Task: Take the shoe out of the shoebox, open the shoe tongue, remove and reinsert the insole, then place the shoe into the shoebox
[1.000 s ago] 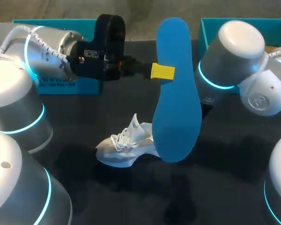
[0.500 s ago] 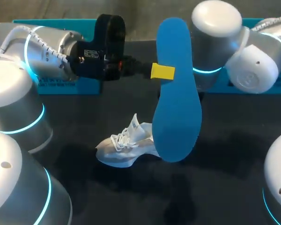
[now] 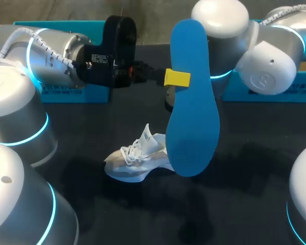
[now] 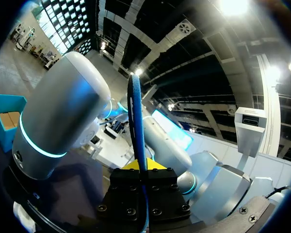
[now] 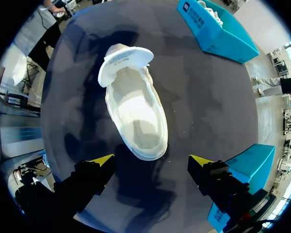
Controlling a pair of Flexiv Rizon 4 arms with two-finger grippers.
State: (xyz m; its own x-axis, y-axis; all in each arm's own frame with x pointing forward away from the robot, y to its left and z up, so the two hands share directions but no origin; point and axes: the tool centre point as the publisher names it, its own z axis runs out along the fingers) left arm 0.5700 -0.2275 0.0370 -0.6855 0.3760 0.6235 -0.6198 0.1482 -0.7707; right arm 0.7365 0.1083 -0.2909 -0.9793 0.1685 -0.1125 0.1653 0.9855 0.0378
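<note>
The shoe's tongue (image 3: pixel 147 137) is standing folded well away from the shoe's opening (image 5: pixel 137 110), so I expect the tongue to stay back when I turn the shoe by its edge.
My left gripper (image 3: pixel 177 78) is shut on a large blue insole (image 3: pixel 191 107) and holds it upright above the table. In the left wrist view the insole (image 4: pixel 137 121) shows edge-on between that gripper's (image 4: pixel 138 166) yellow tips. A white shoe (image 3: pixel 136 159) lies on the dark table, partly behind the insole. The right arm (image 3: pixel 229 41) reaches in behind the insole, which hides its gripper in the head view. In the right wrist view the right gripper (image 5: pixel 151 162) stands open above the shoe (image 5: pixel 136 114), whose tongue (image 5: pixel 123 60) is folded back from the opening.
A teal shoebox (image 3: pixel 66 92) stands at the back left behind my left arm, and another teal box (image 3: pixel 275 87) stands at the back right. Both show in the right wrist view, one (image 5: pixel 218 29) beyond the shoe and one (image 5: pixel 247 165) beside the right finger.
The right arm has swung left from the back right box to behind the insole, over the shoe. The left arm and insole have stayed still.
</note>
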